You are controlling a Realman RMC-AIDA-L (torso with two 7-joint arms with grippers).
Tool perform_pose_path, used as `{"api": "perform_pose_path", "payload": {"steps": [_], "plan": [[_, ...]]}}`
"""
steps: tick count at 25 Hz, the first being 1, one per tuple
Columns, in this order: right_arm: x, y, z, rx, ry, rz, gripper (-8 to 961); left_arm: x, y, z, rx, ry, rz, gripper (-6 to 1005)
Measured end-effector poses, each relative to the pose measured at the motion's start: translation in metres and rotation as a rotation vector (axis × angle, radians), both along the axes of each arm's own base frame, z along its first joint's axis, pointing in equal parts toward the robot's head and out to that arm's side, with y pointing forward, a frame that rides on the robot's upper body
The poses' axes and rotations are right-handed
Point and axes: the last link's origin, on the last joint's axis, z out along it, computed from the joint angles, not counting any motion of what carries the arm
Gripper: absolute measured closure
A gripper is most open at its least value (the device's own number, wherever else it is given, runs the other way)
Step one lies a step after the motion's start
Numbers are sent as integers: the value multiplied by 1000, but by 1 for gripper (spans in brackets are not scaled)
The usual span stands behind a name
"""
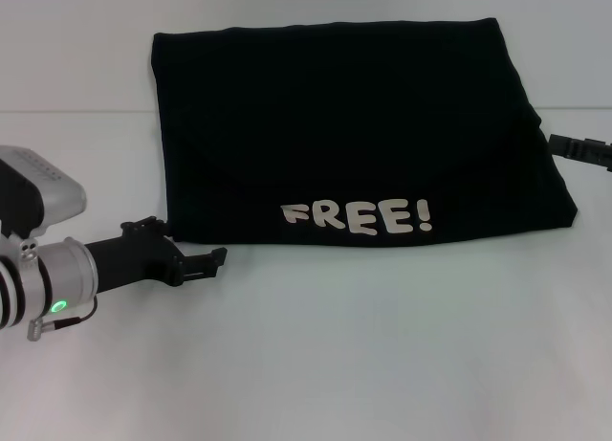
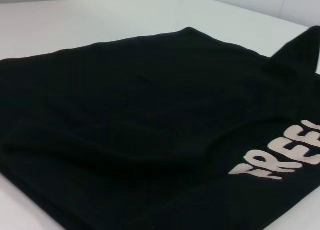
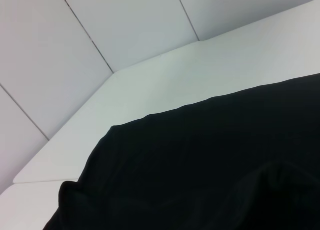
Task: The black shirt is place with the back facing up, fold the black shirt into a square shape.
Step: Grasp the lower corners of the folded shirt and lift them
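My left gripper and my right gripper are about to take the near corners (image 1: 178, 236) and pull the shirt closer, because the black shirt's far edge (image 1: 325, 26) lies past the table's seam.
The black shirt (image 1: 354, 125) lies folded into a wide rectangle on the white table (image 1: 382, 345), with its pale "FREE!" lettering (image 1: 357, 216) face up along the near edge. A sleeve corner juts out at the shirt's right side. My left gripper (image 1: 206, 261) hovers low just off the shirt's near left corner, pointing at it and holding nothing. The left wrist view shows the shirt (image 2: 140, 120) close up, with the start of the lettering (image 2: 280, 157). Only the tip of my right gripper (image 1: 579, 148) shows, at the shirt's right edge. Black cloth (image 3: 210, 165) covers the lower right part of the right wrist view.
White wall panels (image 3: 125, 25) rise behind the table's far edge. Bare white tabletop stretches in front of the shirt and to its left.
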Motion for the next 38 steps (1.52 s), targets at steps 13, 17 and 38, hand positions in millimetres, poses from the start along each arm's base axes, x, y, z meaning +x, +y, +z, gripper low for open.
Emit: {"api": "perform_pose_path", "payload": {"steps": [13,17,38], "plan": [[4,-3,-1,3,-1,-14,77,1,7,3,-10,74,-6,342],[6,-4,0,-2,-6,-18,78,2,10,6,-3,77,-9,463],[22,13,-3,-99,-232,-209,78,9,12,13,-13,65,-43,983]]}}
